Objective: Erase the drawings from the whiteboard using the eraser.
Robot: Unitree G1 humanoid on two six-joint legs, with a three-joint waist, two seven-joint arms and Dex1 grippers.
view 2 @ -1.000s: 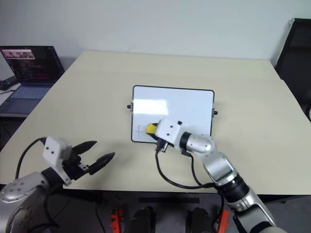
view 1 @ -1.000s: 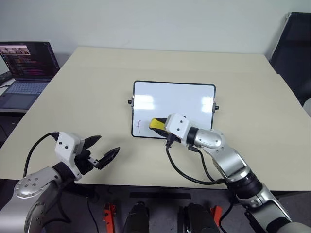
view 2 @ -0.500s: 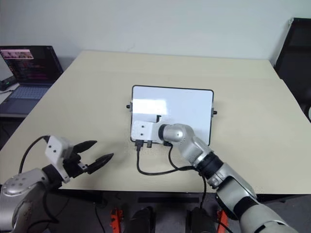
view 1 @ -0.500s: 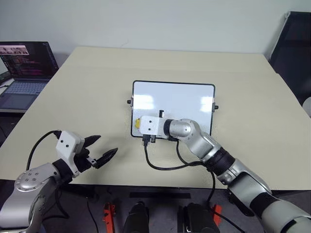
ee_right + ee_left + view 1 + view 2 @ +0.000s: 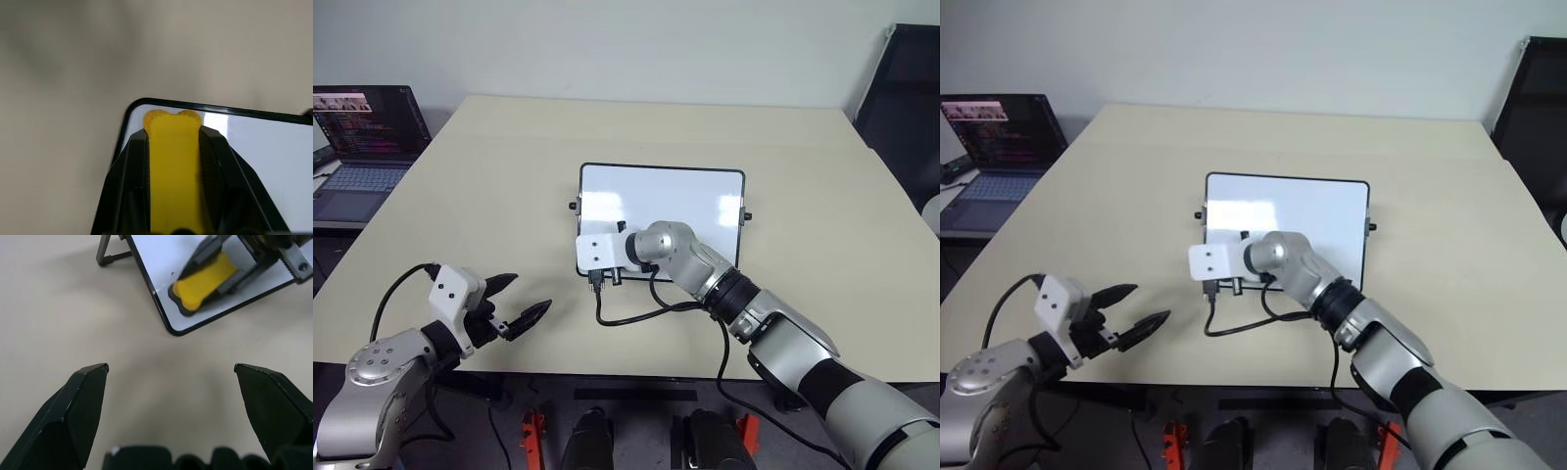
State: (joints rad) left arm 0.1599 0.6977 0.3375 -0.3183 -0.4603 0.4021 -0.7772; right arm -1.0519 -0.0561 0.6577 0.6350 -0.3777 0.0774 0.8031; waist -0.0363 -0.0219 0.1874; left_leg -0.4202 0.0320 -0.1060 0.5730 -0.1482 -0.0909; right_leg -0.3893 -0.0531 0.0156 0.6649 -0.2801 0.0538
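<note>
The eraser is at the whiteboard's near corner point(image 5: 180, 326) and would go over the whiteboard's rim if it went further, so my right gripper should pull it back along the whiteboard's near edge point(image 5: 239, 308).
The whiteboard point(image 5: 675, 201) stands tilted on a small black stand in the middle of the beige table. My right gripper point(image 5: 173, 133) is shut on the yellow eraser point(image 5: 173, 161). It presses the eraser's dark underside onto the board's near-left corner, as the left wrist view shows the eraser point(image 5: 205, 283) there. The right wrist housing point(image 5: 602, 253) covers that corner from above. The drawings are hidden; the bare part of the board looks white. My left gripper point(image 5: 514, 304) hovers open over the table, to the near left of the board, with nothing between its fingers.
An open laptop point(image 5: 367, 132) stands at the far left. A black chair point(image 5: 911, 98) is at the far right. The right wrist's black cable point(image 5: 631, 315) loops on the table in front of the board.
My right gripper has swept the eraser leftward along the board's near edge to its near-left corner, over the spot where a red mark showed. The left gripper has stayed put.
</note>
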